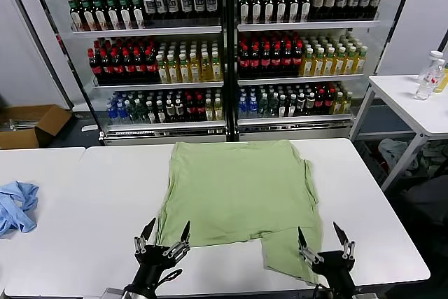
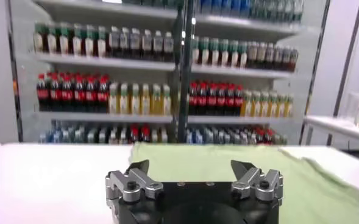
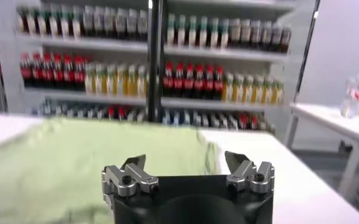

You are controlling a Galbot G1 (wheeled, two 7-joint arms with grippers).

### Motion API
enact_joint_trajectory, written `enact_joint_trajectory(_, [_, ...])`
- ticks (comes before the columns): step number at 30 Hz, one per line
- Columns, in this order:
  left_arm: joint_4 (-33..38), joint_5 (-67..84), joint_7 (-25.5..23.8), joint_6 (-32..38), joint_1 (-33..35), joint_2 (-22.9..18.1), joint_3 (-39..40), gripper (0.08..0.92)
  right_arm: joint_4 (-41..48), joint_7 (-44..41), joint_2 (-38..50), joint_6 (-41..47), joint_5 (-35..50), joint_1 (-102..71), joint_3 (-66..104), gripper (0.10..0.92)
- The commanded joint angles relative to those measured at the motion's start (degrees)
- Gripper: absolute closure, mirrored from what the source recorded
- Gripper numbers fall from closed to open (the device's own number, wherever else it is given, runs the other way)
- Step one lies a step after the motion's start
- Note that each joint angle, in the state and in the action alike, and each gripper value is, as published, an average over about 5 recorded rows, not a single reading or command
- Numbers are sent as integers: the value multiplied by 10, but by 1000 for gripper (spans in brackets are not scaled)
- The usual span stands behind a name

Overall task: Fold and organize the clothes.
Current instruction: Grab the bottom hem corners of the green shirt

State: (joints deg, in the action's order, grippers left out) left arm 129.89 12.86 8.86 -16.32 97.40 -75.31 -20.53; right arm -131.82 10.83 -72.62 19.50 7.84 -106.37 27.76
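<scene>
The light green shirt's front corner is between my left gripper's open fingers, so I continue to lower them until they reach the corner fabric, then close them.
The light green shirt lies flat on the white table, plain side up, partly folded, with one flap reaching toward the front right edge. No buttons or print show. My left gripper is open and empty at the shirt's front left corner, raised well above the table. My right gripper is open and empty at the front right, beside the flap. The shirt also shows ahead of the open left fingers in the left wrist view and ahead of the right fingers in the right wrist view.
A blue cloth lies at the table's left edge. Glass-door fridges full of bottles stand behind the table. A second white table with bottles stands at the right. A cardboard box sits on the floor at the left.
</scene>
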Motion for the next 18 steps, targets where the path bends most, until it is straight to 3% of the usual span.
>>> enact_joint_trajectory(1, [-48, 33, 14, -61, -33, 8, 0, 177, 10, -1, 6, 53, -6, -13, 2, 203])
enact_joint_trajectory(12, [-120, 43, 84, -110, -97, 14, -1, 177, 50, 1, -10, 59, 2, -1, -21, 214])
enact_joint_trajectory(18, [-135, 49, 96, -126, -99, 14, -1, 268, 58, -3, -16, 62, 21, 8, -31, 362])
